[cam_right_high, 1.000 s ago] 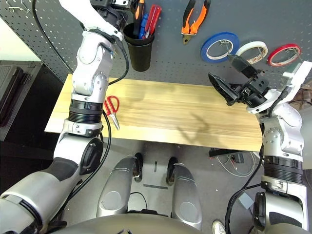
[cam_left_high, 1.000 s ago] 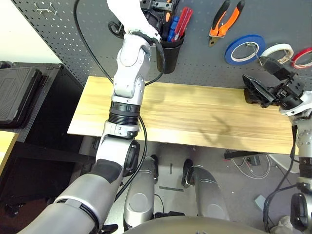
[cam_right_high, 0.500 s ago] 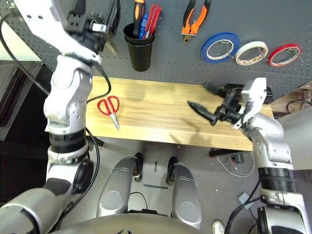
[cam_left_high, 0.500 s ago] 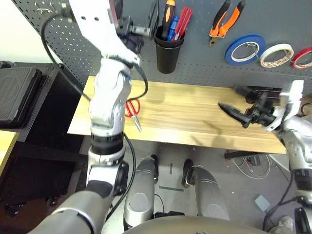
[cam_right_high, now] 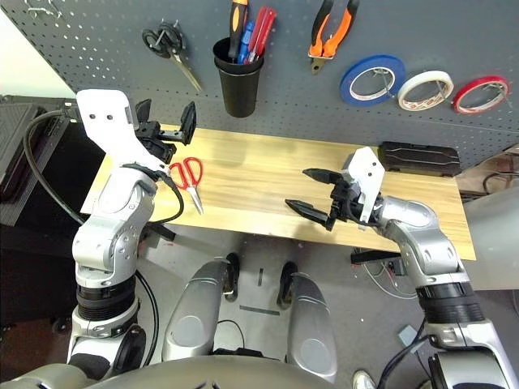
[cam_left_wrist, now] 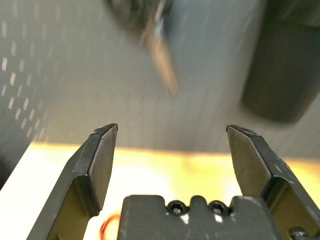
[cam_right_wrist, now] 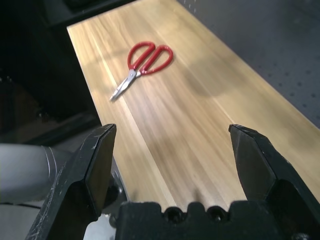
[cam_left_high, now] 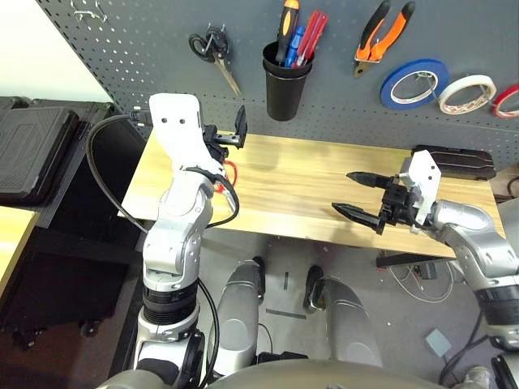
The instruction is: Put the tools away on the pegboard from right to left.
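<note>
The red-handled scissors' handles [cam_right_high: 193, 168] lie free below my open left gripper, so I should keep moving it down until its fingers close on the loop nearer the dark case [cam_right_high: 175, 172].
Red-handled scissors [cam_right_high: 188, 174] lie flat on the left part of the wooden table [cam_left_high: 300, 182], also seen as red-handled scissors [cam_right_wrist: 145, 62]. My left gripper [cam_right_high: 166, 121] hovers open well above and behind them, facing the pegboard [cam_left_high: 146, 49]. My right gripper [cam_left_high: 345, 193] is open over the table's front middle, pointing left toward the scissors, empty. On the pegboard hang the white tape roll [cam_left_high: 465, 91] and the orange-and-black pliers [cam_left_high: 383, 32]. The orange-and-black screwdriver [cam_left_high: 281, 20] stands in the black cup [cam_left_high: 285, 77].
Black-handled scissors [cam_left_high: 212, 49] hang left of the cup. A blue tape roll [cam_left_high: 413, 83] and a red tape roll [cam_left_high: 507, 99] flank the white one. A black box [cam_left_high: 454, 162] lies at the table's back right. A dark case [cam_left_high: 32, 150] sits left of the table.
My left arm came down from the cup on the pegboard to hover over the red scissors. My right arm dropped from the tape rolls to the table's front and swung left.
</note>
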